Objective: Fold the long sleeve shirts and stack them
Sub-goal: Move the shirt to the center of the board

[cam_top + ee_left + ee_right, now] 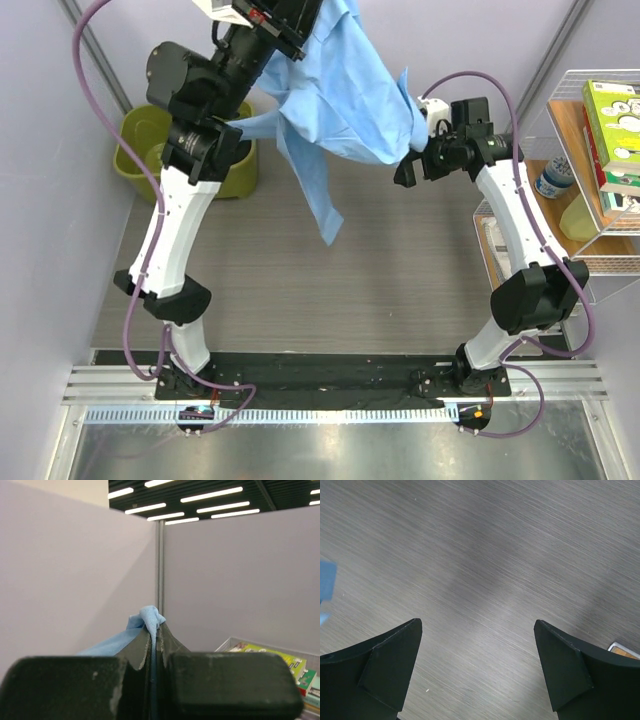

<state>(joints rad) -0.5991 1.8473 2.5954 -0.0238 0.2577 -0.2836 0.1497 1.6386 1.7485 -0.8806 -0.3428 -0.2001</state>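
My left gripper has the blue shirt (345, 95) hanging bunched from a fold. I should bring it down to the tabletop (288, 262) and tug its edge with my right gripper.
A light blue long sleeve shirt (340, 90) hangs in the air over the far part of the table, one sleeve dangling down to about mid-table. My left gripper (285, 30) is raised high at the top of the view and shut on a fold of the shirt; in the left wrist view the blue cloth (147, 617) pokes out between the closed fingertips. My right gripper (408, 165) is open and empty just right of the hanging cloth. In the right wrist view its gripper (477, 625) looks down at bare table, with a corner of the shirt (327, 582) at the left edge.
A yellow-green bin (150, 150) stands at the far left behind the left arm. A wire rack (600, 150) with boxes, a bottle and a cup stands at the right. Grey partition walls close the back and left.
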